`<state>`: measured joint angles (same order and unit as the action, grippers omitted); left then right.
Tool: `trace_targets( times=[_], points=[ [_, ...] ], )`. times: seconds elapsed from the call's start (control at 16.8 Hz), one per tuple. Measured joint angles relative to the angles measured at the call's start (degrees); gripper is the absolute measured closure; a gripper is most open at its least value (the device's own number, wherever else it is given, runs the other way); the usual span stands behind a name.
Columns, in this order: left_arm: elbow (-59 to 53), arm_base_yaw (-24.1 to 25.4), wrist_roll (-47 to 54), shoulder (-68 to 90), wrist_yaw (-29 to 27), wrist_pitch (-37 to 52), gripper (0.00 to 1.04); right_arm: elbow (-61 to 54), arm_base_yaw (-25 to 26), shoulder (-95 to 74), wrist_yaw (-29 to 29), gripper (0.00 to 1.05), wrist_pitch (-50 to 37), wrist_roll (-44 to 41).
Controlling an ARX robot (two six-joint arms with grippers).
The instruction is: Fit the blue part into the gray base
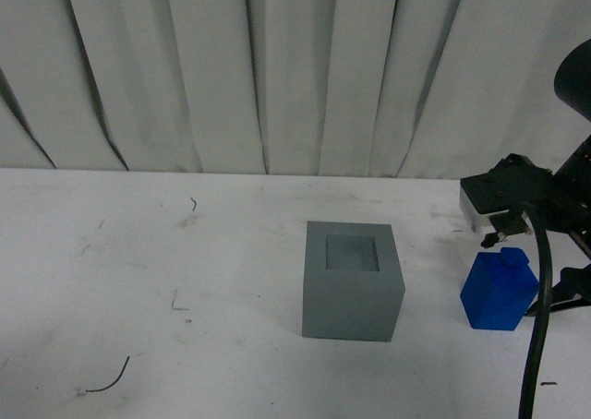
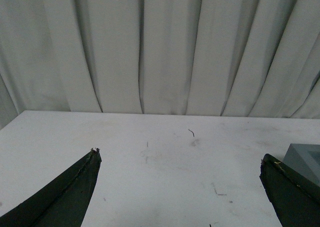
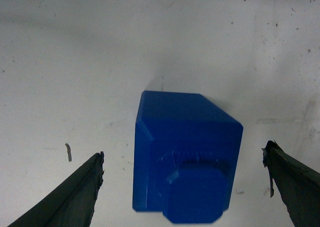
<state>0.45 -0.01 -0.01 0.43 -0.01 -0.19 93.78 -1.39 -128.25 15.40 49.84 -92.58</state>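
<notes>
The gray base's square hollow point(image 1: 352, 253) looks shallow at the bottom, so the blue part point(image 1: 499, 291) will go only partway in and stick up high above the hollow's rim when I insert it.
The gray base point(image 1: 352, 283) stands near the middle of the white table, with its square recess facing up. Its corner shows at the edge of the left wrist view point(image 2: 306, 158). The blue part point(image 1: 499, 291) stands upright on the table to the right of the base, knob on top. In the right wrist view the blue part point(image 3: 182, 162) lies between the spread fingers of my right gripper point(image 3: 182, 154), which is open and hangs above it without touching. My left gripper point(image 2: 180, 155) is open over bare table, left of the base, with nothing between its fingers.
A pleated white curtain point(image 1: 277, 68) closes the back of the table. The right arm's black cable point(image 1: 540, 317) hangs at the right side of the blue part. Small dark wire scraps point(image 1: 106, 379) lie at the front left of the table.
</notes>
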Motion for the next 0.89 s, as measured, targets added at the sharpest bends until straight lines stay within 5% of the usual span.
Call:
trace_targets(
  times=[0.42,0.54,0.71,0.89],
  points=[
    [0.0,0.0,0.0,0.0,0.0,0.0,0.07,-1.31,-1.51,-2.23,-1.22,0.07,-2.1,2.6],
    [0.0,0.0,0.0,0.0,0.0,0.0,0.07,-1.31,-1.73,-2.34,-1.4,0.19,-2.49,2.97],
    [0.0,0.0,0.0,0.0,0.0,0.0,0.07,-1.51,-1.99,-2.34,-1.42,0.5,-2.91,3.04],
    [0.0,0.0,0.0,0.0,0.0,0.0,0.07,-1.51,-1.97,-2.34,-1.31,0.58,-2.91,3.21]
  ],
)
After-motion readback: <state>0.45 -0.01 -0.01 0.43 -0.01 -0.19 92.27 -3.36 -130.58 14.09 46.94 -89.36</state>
